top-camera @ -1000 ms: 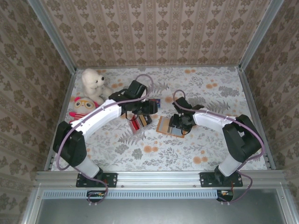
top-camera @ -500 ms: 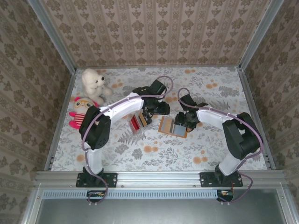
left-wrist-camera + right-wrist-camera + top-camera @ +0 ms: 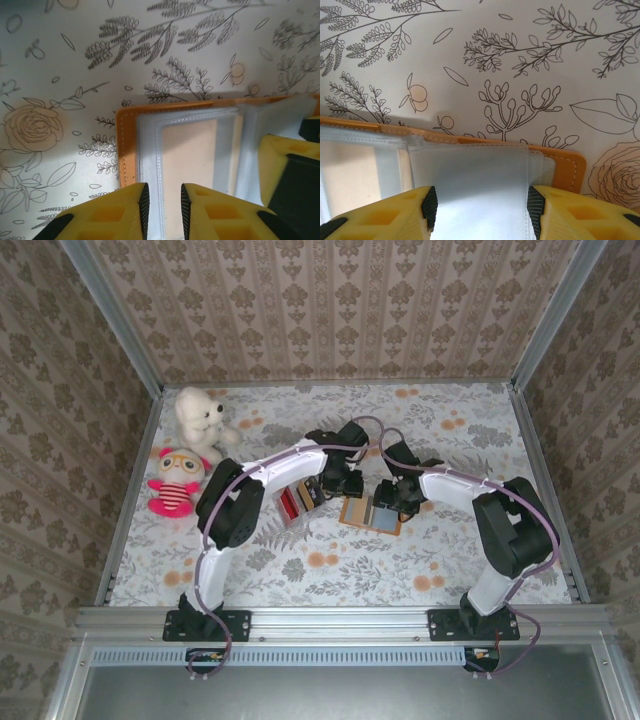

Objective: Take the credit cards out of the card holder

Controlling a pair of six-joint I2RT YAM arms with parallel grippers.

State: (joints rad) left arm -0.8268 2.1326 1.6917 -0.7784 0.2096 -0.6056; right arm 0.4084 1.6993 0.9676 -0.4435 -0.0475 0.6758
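Observation:
The card has its plain side (image 3: 189, 160) showing through the flat clear leaf, so the robot's left gripper should pinch the leaf's outer edge (image 3: 150, 160) and flip the leaf over toward the right gripper.
The card holder (image 3: 360, 512) lies open and flat in mid-table, tan-orange with clear pockets. My left gripper (image 3: 348, 483) hangs over its left part. In the left wrist view its jaws (image 3: 165, 192) stand a narrow gap apart over the pocket seam, beside the orange rim (image 3: 127, 145); I see nothing pinched. My right gripper (image 3: 393, 502) is at the holder's right end. Its jaws (image 3: 481, 200) are open, straddling a clear pocket leaf (image 3: 470, 170) near the rim (image 3: 565, 167). Credit cards, one red (image 3: 290, 503) and one darker (image 3: 310, 492), lie left of the holder.
A white bear (image 3: 200, 415) and a red-striped doll (image 3: 175, 480) sit at the far left by the wall. A yellow finger of the right gripper (image 3: 280, 155) stands close to my left jaws. Patterned walls enclose the table on three sides.
My left arm has swung right from above the loose cards to the holder's left part, and its jaws have narrowed. The right gripper has shifted slightly and kept the same width.

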